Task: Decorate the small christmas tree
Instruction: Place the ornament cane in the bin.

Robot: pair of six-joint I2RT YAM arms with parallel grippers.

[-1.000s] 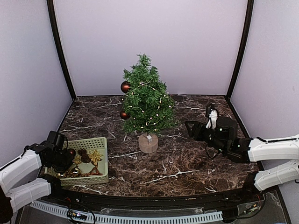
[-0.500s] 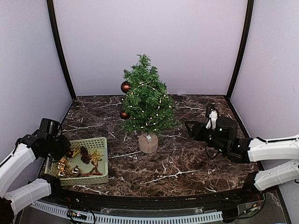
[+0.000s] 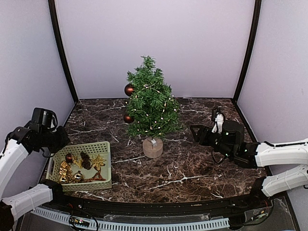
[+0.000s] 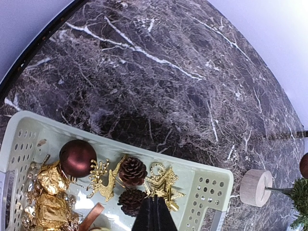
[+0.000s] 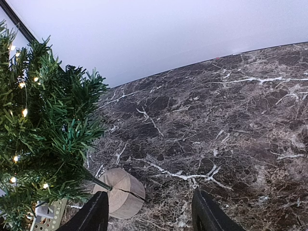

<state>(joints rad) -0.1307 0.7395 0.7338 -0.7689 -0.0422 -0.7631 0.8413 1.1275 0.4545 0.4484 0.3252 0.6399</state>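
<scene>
I go on moving my left gripper over the pale green basket until its empty fingers open above the ornaments (image 3: pixel 85 161), because the way over the basket's far rim (image 3: pixel 86 145) is clear.
The small christmas tree (image 3: pixel 151 106) stands mid-table on its round wooden base (image 3: pixel 152 147), with lit string lights and two dark red baubles (image 3: pixel 129 89) on its left side. The pale green basket (image 3: pixel 105 145) at front left holds a maroon ball (image 4: pixel 77 157), two pine cones (image 4: pixel 132 170), a gold star (image 4: pixel 163 185), a gold reindeer (image 4: pixel 103 178) and gold wrapped pieces (image 4: pixel 50 192). My left gripper (image 3: pixel 61 139) is shut and empty, raised above the basket's far left side; it also shows in the left wrist view (image 4: pixel 154 214). My right gripper (image 5: pixel 150 216) is open and empty, raised, right of the tree base (image 5: pixel 120 192).
Dark marble tabletop (image 3: pixel 192 163) enclosed by pale walls with black corner posts (image 3: pixel 62 53). The basket rim (image 4: pixel 120 147) lies just below my left fingers. Tree branches (image 5: pixel 43 125) fill the left of the right wrist view.
My left gripper has lifted up and back to the left out of the basket, holding nothing; the maroon ball stays in the basket. The right arm has not moved.
</scene>
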